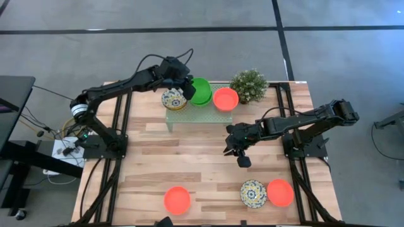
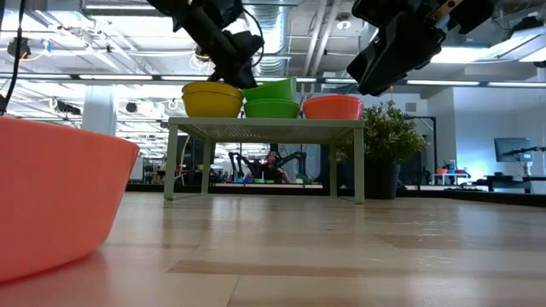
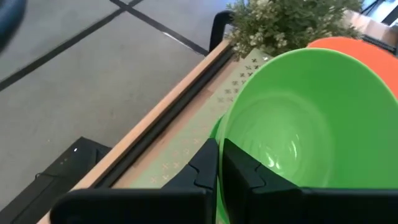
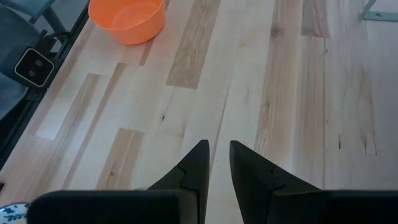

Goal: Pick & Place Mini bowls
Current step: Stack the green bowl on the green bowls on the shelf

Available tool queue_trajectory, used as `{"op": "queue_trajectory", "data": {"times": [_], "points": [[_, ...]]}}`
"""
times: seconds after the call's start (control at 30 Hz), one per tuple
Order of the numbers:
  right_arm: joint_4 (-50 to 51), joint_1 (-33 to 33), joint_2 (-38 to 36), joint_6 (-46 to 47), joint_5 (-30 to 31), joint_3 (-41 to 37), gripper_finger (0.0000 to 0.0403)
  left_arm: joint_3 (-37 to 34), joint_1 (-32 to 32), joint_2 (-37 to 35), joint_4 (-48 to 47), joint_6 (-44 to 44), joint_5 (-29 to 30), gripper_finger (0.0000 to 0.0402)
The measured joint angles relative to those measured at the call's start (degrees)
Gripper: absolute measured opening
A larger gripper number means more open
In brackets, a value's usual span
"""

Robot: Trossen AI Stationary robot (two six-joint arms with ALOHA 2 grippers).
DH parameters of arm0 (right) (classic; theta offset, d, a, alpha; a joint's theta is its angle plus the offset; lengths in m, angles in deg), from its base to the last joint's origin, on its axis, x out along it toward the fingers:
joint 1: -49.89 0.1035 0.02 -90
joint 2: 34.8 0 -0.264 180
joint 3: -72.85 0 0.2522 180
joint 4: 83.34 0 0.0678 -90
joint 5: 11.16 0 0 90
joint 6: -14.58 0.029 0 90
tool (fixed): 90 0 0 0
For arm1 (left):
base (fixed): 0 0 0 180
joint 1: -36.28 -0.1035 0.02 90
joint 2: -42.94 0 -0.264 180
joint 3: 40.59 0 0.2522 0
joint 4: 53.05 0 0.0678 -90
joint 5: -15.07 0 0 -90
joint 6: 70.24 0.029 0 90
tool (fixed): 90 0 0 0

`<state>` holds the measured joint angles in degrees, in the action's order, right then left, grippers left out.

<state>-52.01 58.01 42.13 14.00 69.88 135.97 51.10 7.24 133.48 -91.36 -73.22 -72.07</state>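
My left gripper should level the upper green bowl [image 2: 275, 90], which tilts too far back over the lower green bowl [image 1: 203, 101], and pull it toward the shelf's front before opening.
A bright green mini bowl [image 3: 305, 118] is tilted over a second green bowl [image 2: 273, 109] on a small pale green shelf [image 2: 264, 126] at the table's far middle. My left gripper [image 1: 187, 88] is shut on the upper green bowl. A patterned bowl [image 1: 173, 99], yellow outside, sits left of it on the shelf, and a red-orange bowl [image 1: 225, 99] sits right of it. My right gripper [image 1: 240, 156] hangs over the table's middle, its fingers [image 4: 196, 163] slightly apart with nothing between them. My left gripper pinches the upper green bowl's rim [image 3: 222, 142] on the side toward the table's left, one finger inside the bowl and one outside. The fingers slant down from the left. The bowl is tilted, with its lower part in the green bowl beneath; whether they touch, I cannot tell.
A small potted plant [image 1: 249, 85] stands at the shelf's right end. Near the front edge lie a red-orange bowl [image 1: 177, 200], a patterned bowl [image 1: 253, 193] and another red-orange bowl [image 1: 279, 192]. Bare wood lies between the shelf and these bowls.
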Motion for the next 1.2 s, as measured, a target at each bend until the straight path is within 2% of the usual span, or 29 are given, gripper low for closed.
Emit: {"op": "queue_trajectory", "data": {"times": [0.33, 0.97, 1.1, 1.2], "points": [[0.0, 0.0, 0.0, 0.0, 0.0, 0.0, 0.0059, 0.0, 0.0, 0.0, -0.1, 0.2, -0.1, 0.0016], [0.0, 0.0, 0.0, 0.0, 0.0, 0.0, 0.0059, 0.0, 0.1, 0.0, 0.1, 2.7, -0.1, 0.0097], [0.0, 0.0, 0.0, 0.0, 0.0, 0.0, 0.0059, 0.0, 0.1, 0.0, 0.1, 2.7, -0.1, 0.0101], [0.0, 0.0, 0.0, 0.0, 0.0, 0.0, 0.0059, 0.0, 0.1, 0.0, 0.1, 2.7, -0.1, 0.0088]]}}
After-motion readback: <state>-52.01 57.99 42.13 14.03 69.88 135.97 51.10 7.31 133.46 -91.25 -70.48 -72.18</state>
